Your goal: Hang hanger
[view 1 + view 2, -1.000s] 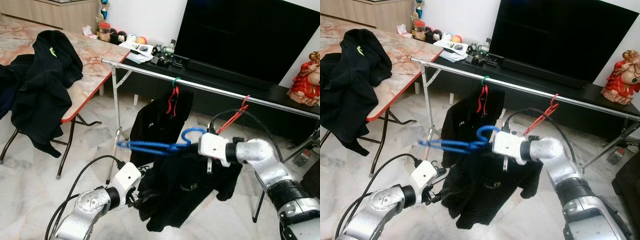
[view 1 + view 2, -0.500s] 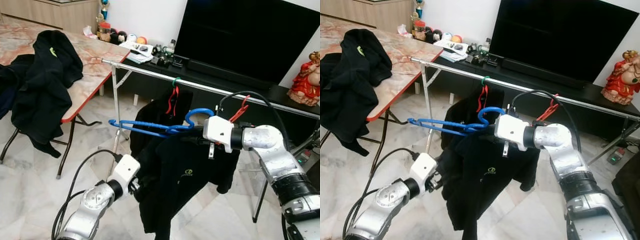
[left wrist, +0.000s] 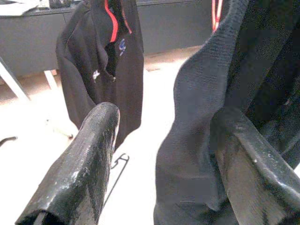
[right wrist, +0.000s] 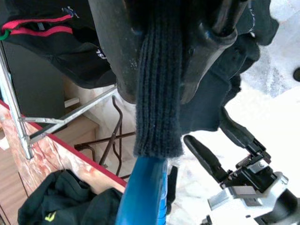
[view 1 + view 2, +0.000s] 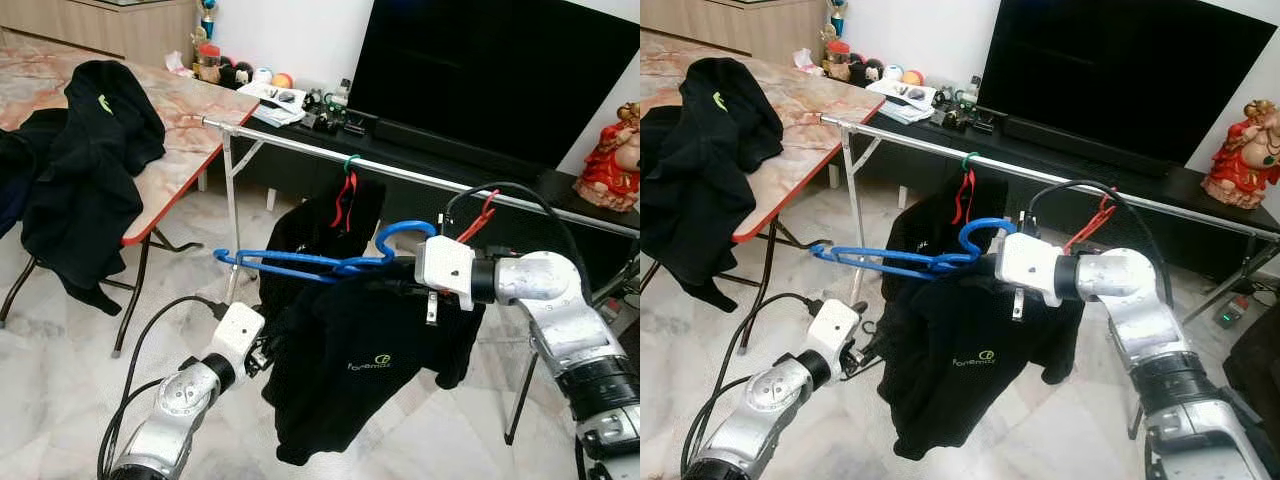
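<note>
My gripper will pull the shirt's ribbed edge [image 3: 199, 89]. It hangs loosely under the blue hanger's exposed arm [image 5: 298, 258], so the shirt will slip over that arm.
A blue hanger [image 5: 300, 265] carries a black shirt [image 5: 360, 370] with a small logo. My right gripper [image 5: 392, 272] is shut on the hanger's neck and the shirt's ribbed collar [image 4: 157, 93], just below the blue hook. It holds them in front of and slightly below the silver rail [image 5: 420, 178]. My left gripper [image 5: 262, 352] is low at the shirt's left side and open. Its fingers [image 3: 93, 154] are wide apart, and the shirt's edge [image 3: 197, 140] hangs between them, close to one finger. A green hanger [image 5: 346, 195] with another black shirt hangs on the rail, and a bare red hanger [image 5: 480, 218] hangs further right.
A folding table [image 5: 190, 110] with a marble top and black clothes [image 5: 85, 150] stands at the left, its end touching the rail. Behind the rail are a low bench with small items, a large TV [image 5: 500, 70] and a red figurine [image 5: 612, 160]. The floor is pale marble.
My right gripper has lifted the blue hanger and shirt up toward the rail and slightly right. The shirt now hangs flatter. My left gripper has drawn back leftward from inside the shirt's folds.
</note>
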`<state>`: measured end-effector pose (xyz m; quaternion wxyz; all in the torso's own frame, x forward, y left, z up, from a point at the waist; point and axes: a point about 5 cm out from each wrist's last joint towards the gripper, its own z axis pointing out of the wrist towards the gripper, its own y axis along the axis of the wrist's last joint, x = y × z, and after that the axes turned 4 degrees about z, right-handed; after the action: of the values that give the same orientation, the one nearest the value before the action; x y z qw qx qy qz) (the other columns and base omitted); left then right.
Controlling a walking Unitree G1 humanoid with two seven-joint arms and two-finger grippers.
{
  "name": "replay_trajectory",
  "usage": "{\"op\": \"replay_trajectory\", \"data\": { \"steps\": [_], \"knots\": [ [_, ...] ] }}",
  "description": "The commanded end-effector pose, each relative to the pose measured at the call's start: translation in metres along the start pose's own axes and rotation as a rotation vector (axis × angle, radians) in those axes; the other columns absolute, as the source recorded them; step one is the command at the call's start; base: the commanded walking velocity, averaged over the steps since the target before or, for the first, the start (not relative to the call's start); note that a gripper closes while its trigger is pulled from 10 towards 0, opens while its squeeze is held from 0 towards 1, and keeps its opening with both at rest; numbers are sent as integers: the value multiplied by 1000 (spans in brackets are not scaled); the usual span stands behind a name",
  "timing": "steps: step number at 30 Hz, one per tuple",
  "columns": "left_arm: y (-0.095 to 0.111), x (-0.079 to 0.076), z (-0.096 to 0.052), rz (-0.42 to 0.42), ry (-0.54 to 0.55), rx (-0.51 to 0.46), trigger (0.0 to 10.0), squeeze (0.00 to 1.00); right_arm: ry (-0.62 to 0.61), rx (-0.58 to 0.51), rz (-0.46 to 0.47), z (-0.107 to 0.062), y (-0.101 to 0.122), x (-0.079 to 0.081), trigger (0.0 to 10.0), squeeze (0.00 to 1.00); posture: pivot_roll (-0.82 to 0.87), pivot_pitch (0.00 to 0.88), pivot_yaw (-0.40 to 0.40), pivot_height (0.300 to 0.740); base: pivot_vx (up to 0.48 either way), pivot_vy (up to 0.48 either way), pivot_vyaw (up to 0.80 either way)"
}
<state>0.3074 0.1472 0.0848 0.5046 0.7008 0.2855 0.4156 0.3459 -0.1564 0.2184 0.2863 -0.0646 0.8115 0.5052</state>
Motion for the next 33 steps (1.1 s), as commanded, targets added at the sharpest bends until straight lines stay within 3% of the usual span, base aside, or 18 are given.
{"op": "replay_trajectory", "data": {
  "steps": [1,9,14,29,30,32,33],
  "knots": [
    [2,-3,3,7,-28,-11,10000,0,-33,-21,-22,-12,7,-7,0,0,137,0,-197,740,0,0,0],
    [-11,1,-6,-14,-141,24,10000,0,-10,-38,-21,-15,12,-5,0,0,136,0,-201,740,0,0,0],
    [-15,-7,-7,-67,-270,43,10000,0,-5,-36,-19,-16,13,-6,0,0,127,0,-211,740,0,0,0],
    [-9,-22,4,-123,-356,19,10000,0,6,-27,3,-17,10,-4,0,0,120,0,-220,740,0,0,0],
    [-9,-22,4,-128,-355,14,6902,0,5,-25,4,-17,10,-4,0,0,121,0,-222,740,0,0,0],
    [-8,-22,4,-134,-353,11,6902,0,5,-23,5,-17,10,-4,0,0,122,0,-222,740,0,0,0],
    [-8,-22,4,-136,-353,9,0,0,4,-22,6,-16,10,-4,0,0,123,0,-223,740,0,0,0]
  ]
}}
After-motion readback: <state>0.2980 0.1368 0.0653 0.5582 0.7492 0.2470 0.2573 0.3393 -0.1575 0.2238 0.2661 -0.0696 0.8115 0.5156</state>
